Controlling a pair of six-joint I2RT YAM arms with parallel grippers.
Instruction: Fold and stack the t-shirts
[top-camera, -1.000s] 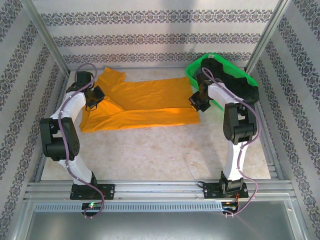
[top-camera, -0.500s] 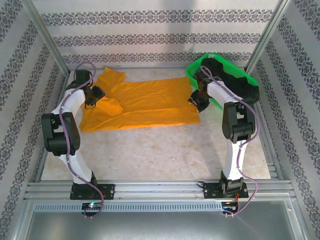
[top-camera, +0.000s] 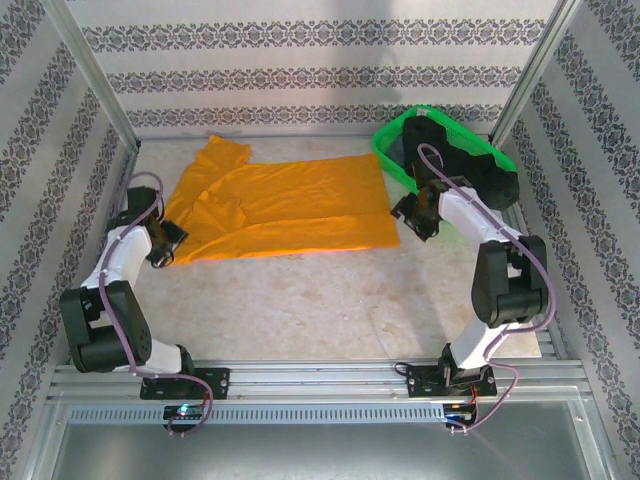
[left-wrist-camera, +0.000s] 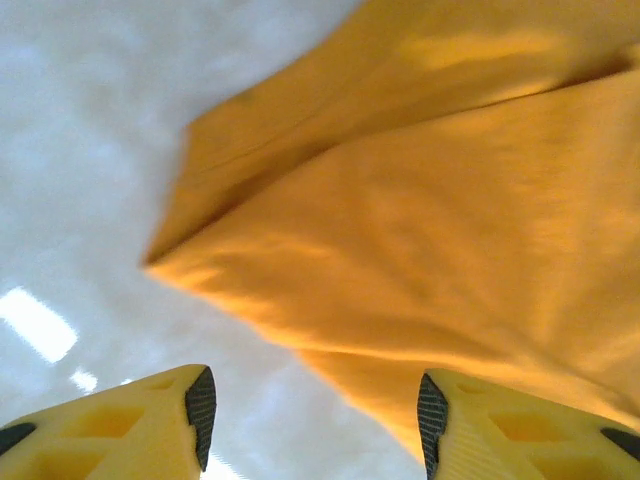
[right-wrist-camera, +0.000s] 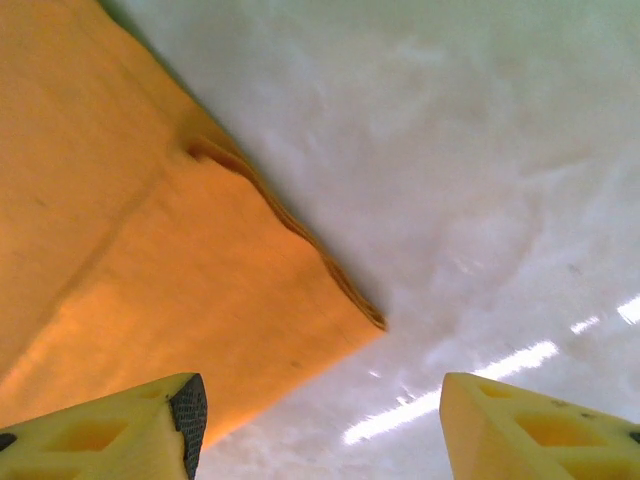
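Note:
I can see the folded layers of the orange t-shirt (top-camera: 310, 219) lying flat together, so its far sleeve (top-camera: 222, 153) will move along when I pull the t-shirt's near corners.
The orange t-shirt (top-camera: 290, 205) lies flat on the table, folded into a long band, with a sleeve poking out at the far left. My left gripper (top-camera: 168, 242) stands open just off its near-left corner; in the left wrist view the orange t-shirt (left-wrist-camera: 430, 220) lies ahead of the left gripper (left-wrist-camera: 315, 425), with nothing between the fingers. My right gripper (top-camera: 410, 214) stands open beside the near-right corner, and the right wrist view shows that corner of the orange t-shirt (right-wrist-camera: 180, 270) ahead of the right gripper (right-wrist-camera: 320, 425). The black t-shirt (top-camera: 470, 165) lies bunched in the basket.
The green mesh basket (top-camera: 384, 160) stands at the back right, close behind my right arm. Patterned walls and metal posts close in the table on three sides. Bare tabletop (top-camera: 310, 300) stretches between the shirt and the arm bases.
Both grippers have opened and let go of the orange shirt. The left arm has drawn back toward the near-left corner; the right has pulled off to the right of the shirt.

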